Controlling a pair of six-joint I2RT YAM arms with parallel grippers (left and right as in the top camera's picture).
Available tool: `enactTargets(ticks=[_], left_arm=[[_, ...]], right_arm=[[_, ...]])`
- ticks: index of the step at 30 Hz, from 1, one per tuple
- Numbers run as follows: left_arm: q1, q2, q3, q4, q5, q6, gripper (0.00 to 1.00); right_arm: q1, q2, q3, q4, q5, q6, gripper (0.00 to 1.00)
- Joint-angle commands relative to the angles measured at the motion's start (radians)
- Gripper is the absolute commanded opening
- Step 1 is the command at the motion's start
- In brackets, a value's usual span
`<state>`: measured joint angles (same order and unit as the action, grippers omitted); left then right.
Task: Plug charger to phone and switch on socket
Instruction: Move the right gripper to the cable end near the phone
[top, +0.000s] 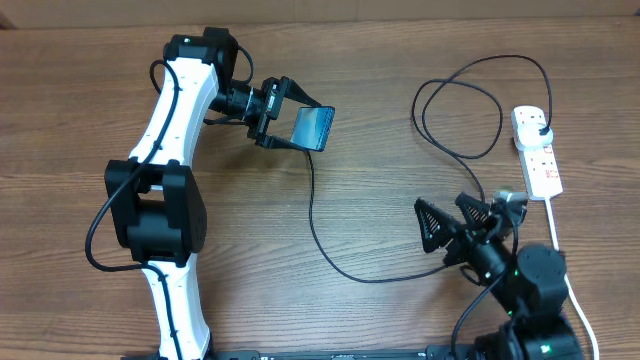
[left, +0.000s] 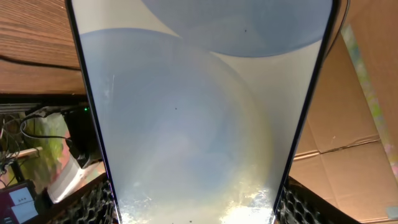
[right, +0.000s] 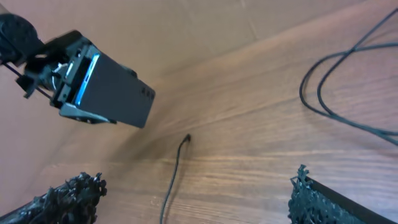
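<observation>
My left gripper is holding the phone at a tilt (top: 313, 127). My right gripper should grip the phone's loose end (right: 142, 104) and help turn the phone before it takes the connector.
My left gripper (top: 290, 115) is shut on the phone (top: 314, 128) and holds it tilted above the table. The lit screen fills the left wrist view (left: 199, 112), with my fingers on both of its edges (left: 196, 208). The charger cable (top: 315, 225) lies on the table. Its connector tip (right: 188, 138) rests just below the phone (right: 112, 96), apart from it. Its black plug (top: 541, 127) sits in the white socket strip (top: 540, 165) at the right. My right gripper (top: 440, 235) is open and empty, high over the cable (right: 196, 205).
The cable makes large loops (top: 460, 110) left of the socket strip, also seen in the right wrist view (right: 348, 81). The strip's thick white cord (top: 565, 270) runs down past my right arm. Cardboard (left: 354, 106) shows behind the phone.
</observation>
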<state>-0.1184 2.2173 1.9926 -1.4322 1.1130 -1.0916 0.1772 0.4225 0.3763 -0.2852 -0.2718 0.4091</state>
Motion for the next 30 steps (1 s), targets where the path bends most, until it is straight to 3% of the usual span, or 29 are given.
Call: enactTargets(ticks=[1, 7, 11, 14, 17, 24, 30], left_arm=[[-0.007, -0.001, 0.034, 0.000, 0.027, 0.023, 0.52], [-0.016, -0.001, 0.034, 0.000, -0.066, 0.022, 0.52], [-0.040, -0.001, 0.034, 0.000, -0.188, 0.010, 0.50], [-0.064, -0.001, 0.034, 0.000, -0.300, -0.016, 0.49], [-0.092, -0.001, 0.034, 0.000, -0.407, -0.044, 0.49], [-0.153, -0.001, 0.034, 0.000, -0.602, -0.139, 0.47], [-0.194, -0.001, 0.034, 0.020, -0.630, -0.181, 0.48]], right_arm=[[-0.005, 0.107, 0.163, -0.068, -0.034, -0.025, 1.00], [-0.005, 0.343, 0.437, -0.262, -0.192, -0.192, 1.00], [-0.005, 0.453, 0.486, -0.264, -0.233, -0.196, 1.00], [-0.005, 0.521, 0.486, -0.244, -0.247, -0.123, 1.00], [-0.005, 0.618, 0.485, -0.240, -0.280, 0.069, 1.00], [0.043, 0.818, 0.485, -0.185, -0.322, 0.121, 0.94], [0.137, 0.905, 0.485, -0.066, -0.301, 0.241, 0.86]])
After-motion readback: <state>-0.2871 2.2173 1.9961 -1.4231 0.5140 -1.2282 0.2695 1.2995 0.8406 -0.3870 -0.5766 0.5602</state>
